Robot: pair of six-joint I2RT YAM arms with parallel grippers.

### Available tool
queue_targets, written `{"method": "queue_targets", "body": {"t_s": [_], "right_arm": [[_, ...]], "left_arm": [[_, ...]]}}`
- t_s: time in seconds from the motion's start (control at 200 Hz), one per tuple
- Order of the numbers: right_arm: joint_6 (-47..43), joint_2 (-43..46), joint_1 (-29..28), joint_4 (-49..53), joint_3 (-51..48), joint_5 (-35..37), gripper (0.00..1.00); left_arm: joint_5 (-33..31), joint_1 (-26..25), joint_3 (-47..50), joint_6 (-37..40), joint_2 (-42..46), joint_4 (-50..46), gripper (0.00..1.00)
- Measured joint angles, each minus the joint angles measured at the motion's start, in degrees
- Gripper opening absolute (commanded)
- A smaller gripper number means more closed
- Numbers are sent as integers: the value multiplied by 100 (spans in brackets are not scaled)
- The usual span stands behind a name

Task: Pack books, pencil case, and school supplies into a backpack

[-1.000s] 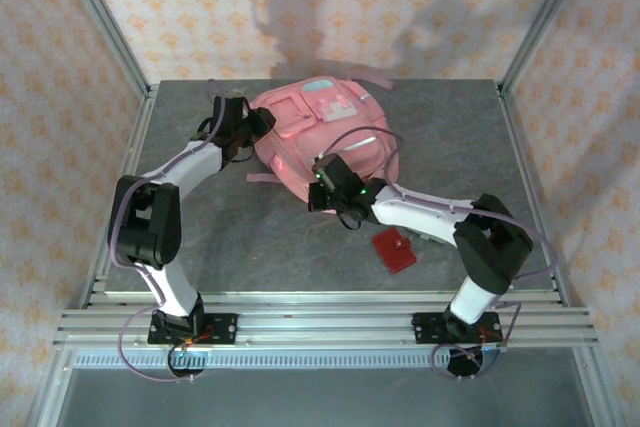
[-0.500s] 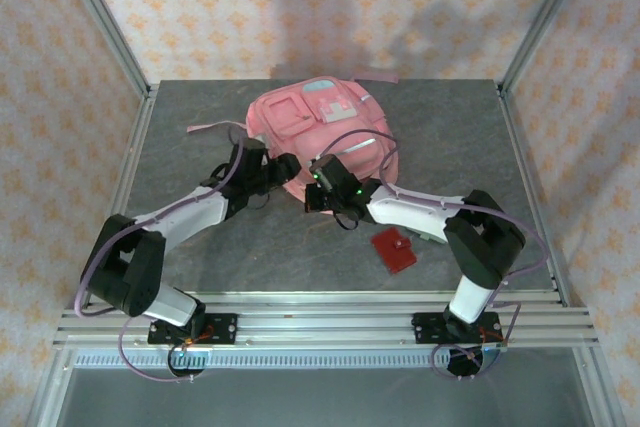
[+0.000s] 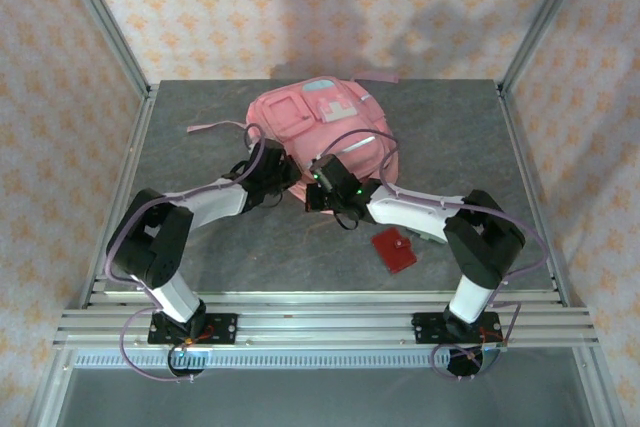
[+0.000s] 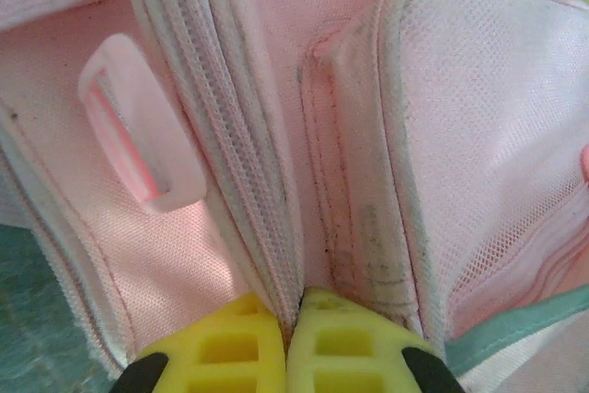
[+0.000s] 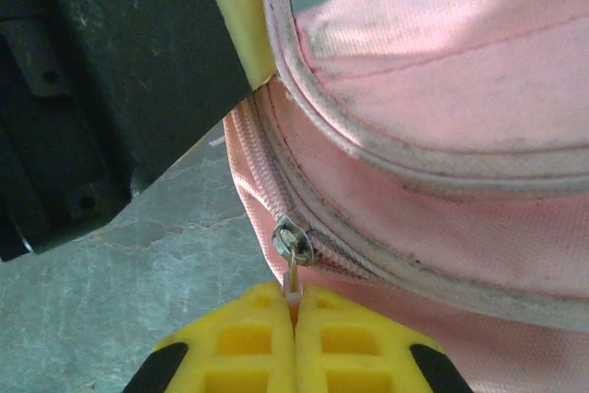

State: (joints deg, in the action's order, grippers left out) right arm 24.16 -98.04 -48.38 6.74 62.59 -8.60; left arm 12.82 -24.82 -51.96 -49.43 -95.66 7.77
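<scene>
The robot's left gripper is holding the fold close to the zipper slider (image 5: 292, 240) at the right gripper's fingers, so next the right gripper should pull the slider to the right, away from the left gripper, while the left gripper keeps its hold.
The pink backpack (image 3: 320, 127) lies flat at the back middle of the table. At its near edge, my left gripper (image 3: 289, 171) is shut on a fold of the backpack's fabric beside the zipper band (image 4: 248, 181), as the left wrist view (image 4: 293, 308) shows. Right beside it my right gripper (image 3: 314, 194) is shut on the pull tab of the metal zipper slider (image 5: 293, 241); the yellow fingertips (image 5: 336, 333) pinch the tab. A red square pad (image 3: 394, 250) lies on the table near my right arm. The books and the pencil case are out of view.
A loose pink strap (image 3: 215, 128) trails left from the backpack. Metal frame posts stand at the table's back corners (image 3: 148, 87). In the right wrist view the black body of the left gripper (image 5: 101, 89) sits close at the upper left. Grey tabletop (image 3: 230, 247) stretches in front.
My left arm swung from the backpack's left side to its near edge, and its gripper closed on the fabric by the zipper. The right gripper has kept its hold.
</scene>
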Motion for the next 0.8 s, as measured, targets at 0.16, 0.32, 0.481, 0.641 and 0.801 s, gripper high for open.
{"method": "queue_targets", "body": {"t_s": [0.16, 0.32, 0.481, 0.641, 0.801], "right_arm": [[-26, 13, 31, 199, 2, 219, 0], [-107, 269, 195, 389, -221, 269, 0], [-203, 866, 787, 535, -828, 398, 0], [-328, 1272, 1360, 476, -1169, 522, 0], [-348, 1405, 1268, 413, -1239, 511, 0]], "left_arm": [[-26, 0, -76, 7, -39, -70, 0], [-7, 13, -76, 92, -26, -83, 0], [74, 125, -61, 166, 59, -92, 0], [199, 184, -61, 308, 90, -103, 0], [219, 225, -286, 568, 48, -372, 0]]}}
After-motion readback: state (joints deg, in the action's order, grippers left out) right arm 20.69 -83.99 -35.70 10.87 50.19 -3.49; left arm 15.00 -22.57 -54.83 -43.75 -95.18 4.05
